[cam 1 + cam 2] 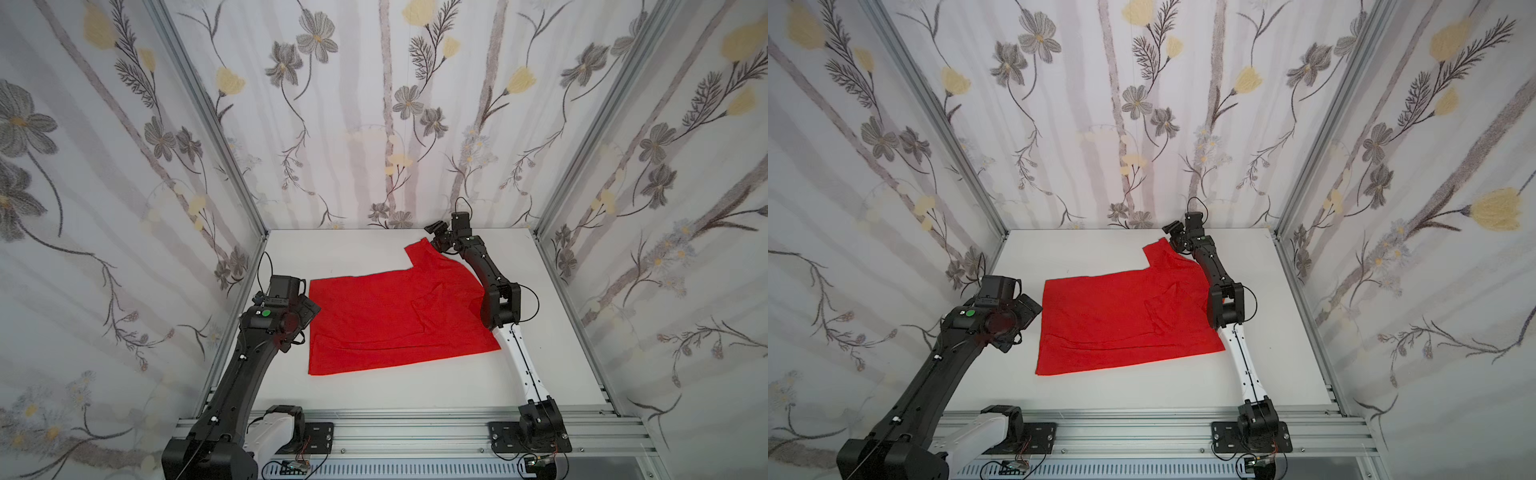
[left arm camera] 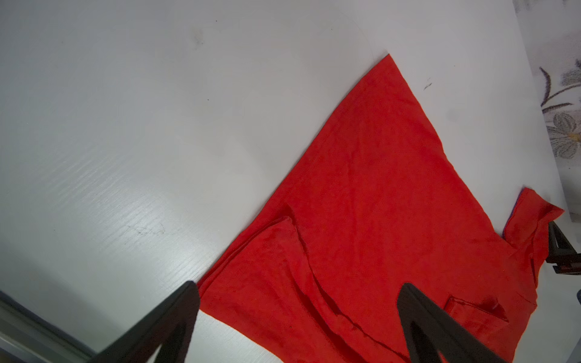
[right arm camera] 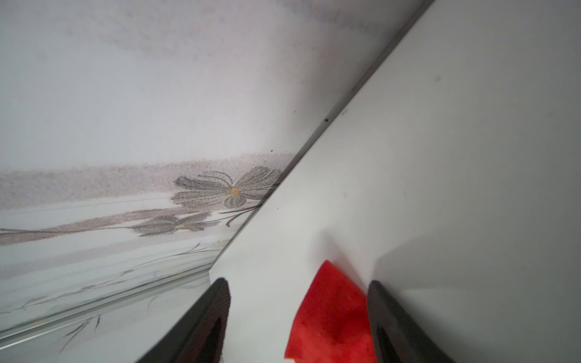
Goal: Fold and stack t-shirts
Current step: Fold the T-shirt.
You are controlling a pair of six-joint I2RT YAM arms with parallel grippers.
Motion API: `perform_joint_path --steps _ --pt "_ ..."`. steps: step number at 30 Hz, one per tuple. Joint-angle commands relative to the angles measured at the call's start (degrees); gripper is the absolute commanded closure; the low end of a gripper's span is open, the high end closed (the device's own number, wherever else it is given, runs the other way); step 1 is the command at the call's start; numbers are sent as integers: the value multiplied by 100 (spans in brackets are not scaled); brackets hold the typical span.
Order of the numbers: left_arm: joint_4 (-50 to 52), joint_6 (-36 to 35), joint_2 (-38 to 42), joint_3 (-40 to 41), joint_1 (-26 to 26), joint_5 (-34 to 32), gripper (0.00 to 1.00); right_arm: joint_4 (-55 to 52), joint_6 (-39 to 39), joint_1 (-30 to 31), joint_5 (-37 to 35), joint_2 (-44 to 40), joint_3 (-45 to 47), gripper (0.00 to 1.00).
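Observation:
The t-shirt's far corner (image 1: pixel 313 282) is away from my left gripper, which is over the layered (image 1: pixel 324 359) near cloth, so next my left gripper takes that corner before both grippers fold the t-shirt's far edge.
A bright red t-shirt (image 1: pixel 386 320) (image 1: pixel 1121 320) lies flat on the white table, with one sleeve (image 1: pixel 424 254) pointing toward the back wall and creases across its right half. My left gripper (image 1: pixel 309 309) (image 1: pixel 1030 309) hovers at the shirt's left edge. In the left wrist view it (image 2: pixel 298 286) is wide open above the layered red cloth (image 2: pixel 377 204). My right gripper (image 1: pixel 436 235) (image 1: pixel 1174 233) is at the tip of that far sleeve. In the right wrist view it (image 3: pixel 298 283) stands open, with the red sleeve corner (image 3: pixel 333 314) between the fingers, close to one of them.
The white table (image 1: pixel 374 395) is enclosed by floral fabric walls on three sides, with aluminium posts (image 1: pixel 216 137) at the back corners. A metal rail (image 1: pixel 415 432) with both arm bases runs along the front. The back wall stands just behind the right gripper.

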State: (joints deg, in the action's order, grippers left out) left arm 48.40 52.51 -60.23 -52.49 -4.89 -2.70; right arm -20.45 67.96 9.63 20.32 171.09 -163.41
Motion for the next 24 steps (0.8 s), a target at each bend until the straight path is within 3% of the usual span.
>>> perform_joint_path --steps 1,9,13,17,24 --pt "-26 66 201 -3 -4 -49 0 -186 199 -14 -174 13 2 39" --pt "-29 87 837 234 -5 -143 0 -666 150 -75 27 -14 64 43" --pt "-462 -133 469 151 -4 -31 0 -1116 43 -83 601 -45 99 58" --pt "-363 -660 -757 -646 83 22 0 -1649 -512 -75 942 -262 228 59" --pt "1025 -1579 -4140 -3689 198 78 1 -2648 -1627 12 957 -764 586 56"
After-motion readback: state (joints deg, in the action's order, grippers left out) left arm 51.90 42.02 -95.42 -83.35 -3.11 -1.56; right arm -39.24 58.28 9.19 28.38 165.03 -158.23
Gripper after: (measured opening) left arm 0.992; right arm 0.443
